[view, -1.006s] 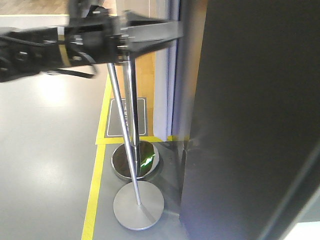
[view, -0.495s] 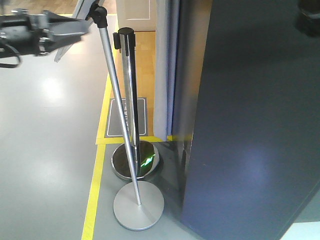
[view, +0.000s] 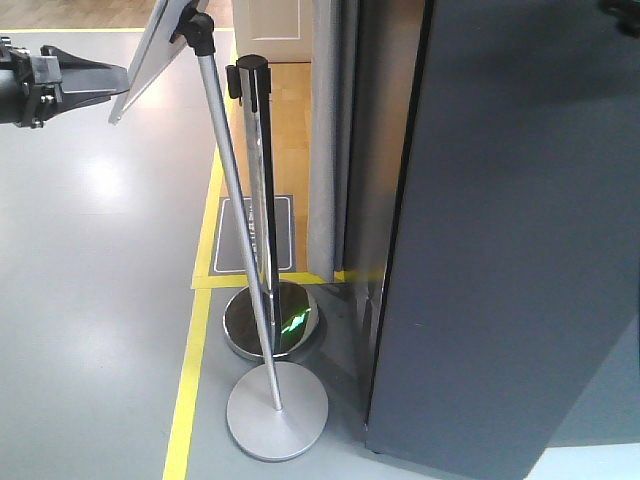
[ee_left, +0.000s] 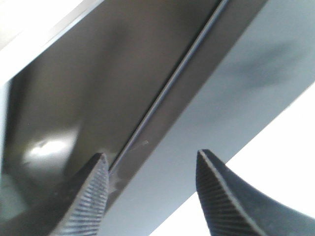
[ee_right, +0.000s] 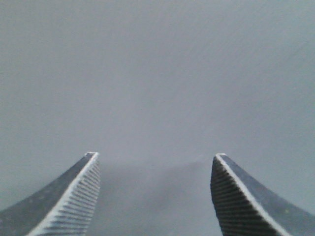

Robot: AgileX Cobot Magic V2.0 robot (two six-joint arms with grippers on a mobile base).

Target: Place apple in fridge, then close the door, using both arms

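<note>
The door's bottom edge sticks out at a slant from the fridge, so the door will swing in flush and stay closed when I push it.
The fridge stands at the right, dark grey, and only its outside shows. The door stands partly open, with a thin seam along its left edge. The apple is out of view. My left gripper hangs open at the upper left, well away from the fridge. In the left wrist view this gripper is open and empty, facing a seam between two dark grey fridge faces. My right gripper is open and empty, close to a flat grey panel that fills its view.
Two metal stanchions stand left of the fridge: a leaning post on a round base carrying a tilted sign, and an upright black-topped one. Yellow floor tape runs alongside. A grey curtain hangs behind.
The door panel has swung in but still stands partly open. My left arm has pulled back from the top centre to the upper left.
</note>
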